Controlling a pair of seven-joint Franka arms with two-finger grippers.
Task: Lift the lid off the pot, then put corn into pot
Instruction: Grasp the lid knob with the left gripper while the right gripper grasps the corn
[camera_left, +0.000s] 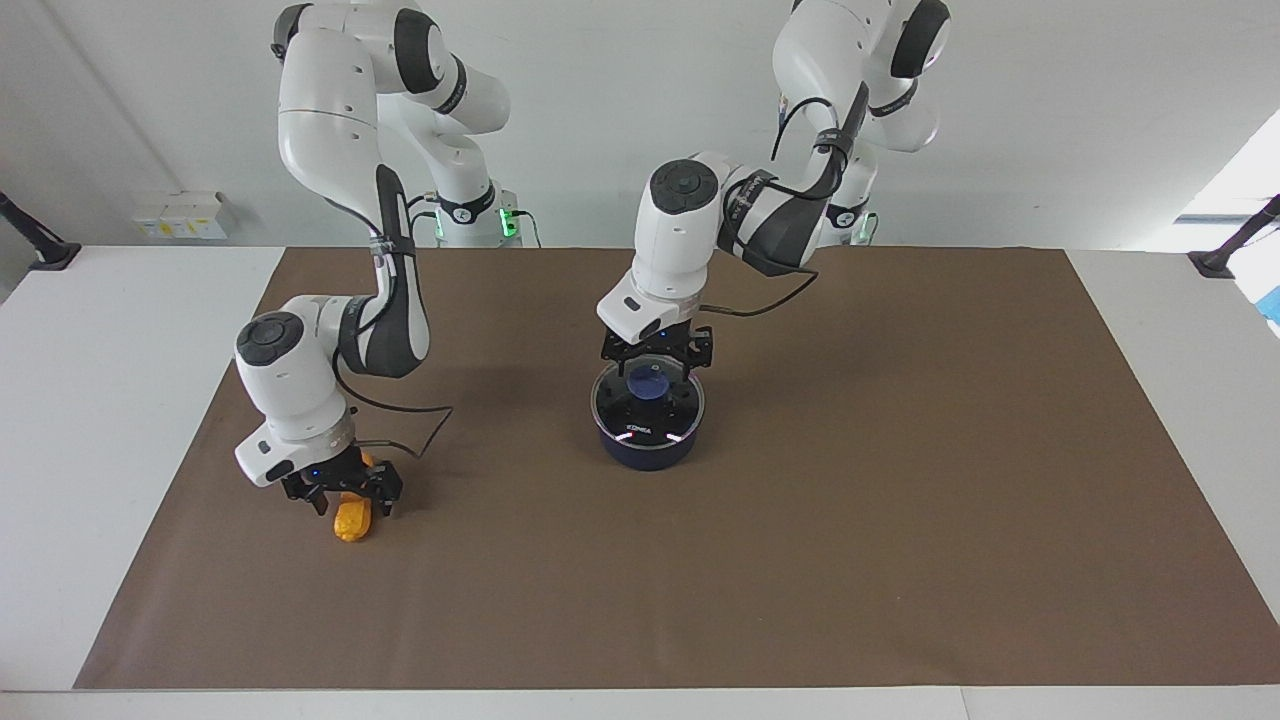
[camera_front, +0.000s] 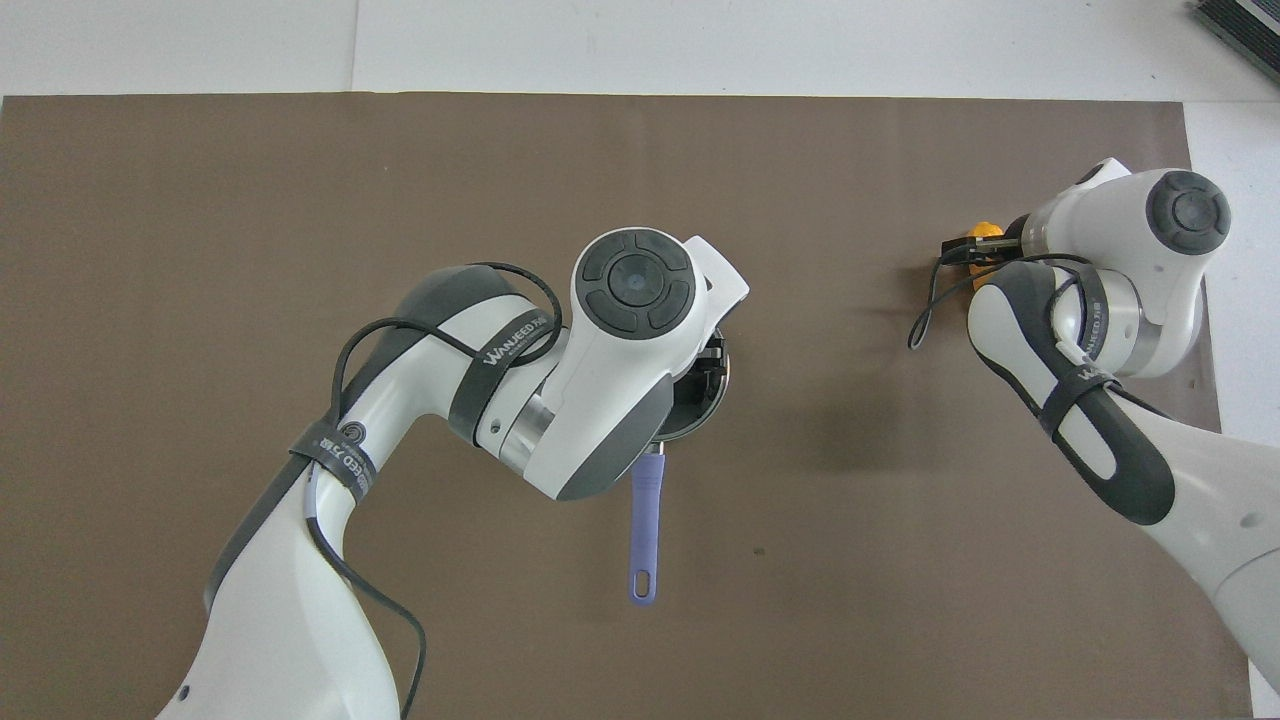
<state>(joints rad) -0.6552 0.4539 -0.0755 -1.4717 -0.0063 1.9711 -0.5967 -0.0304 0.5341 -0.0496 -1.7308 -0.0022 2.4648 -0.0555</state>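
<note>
My gripper will lift the lid (camera_front: 696, 403), and it should come off at once and leave the pot in place, because the lid's plain rim (camera_front: 726, 382) rests on the pot.
The dark blue pot (camera_left: 648, 448) stands mid-table with the glass lid (camera_left: 648, 412) on it; its blue knob (camera_left: 650, 382) shows. My left gripper (camera_left: 655, 358) hangs open just above the knob, one finger on each side of it. The orange-yellow corn (camera_left: 352, 520) lies on the mat toward the right arm's end. My right gripper (camera_left: 345, 495) is low over the corn, open, with its fingers astride the cob toward its end farther from the robots. In the overhead view my left wrist hides most of the pot; its rim (camera_front: 712, 392), long handle (camera_front: 645, 520) and the corn's tip (camera_front: 986, 233) show.
A brown mat (camera_left: 900, 500) covers the table. The pot's handle points toward the robots. Small white boxes (camera_left: 185, 215) sit off the mat at the robots' edge, toward the right arm's end.
</note>
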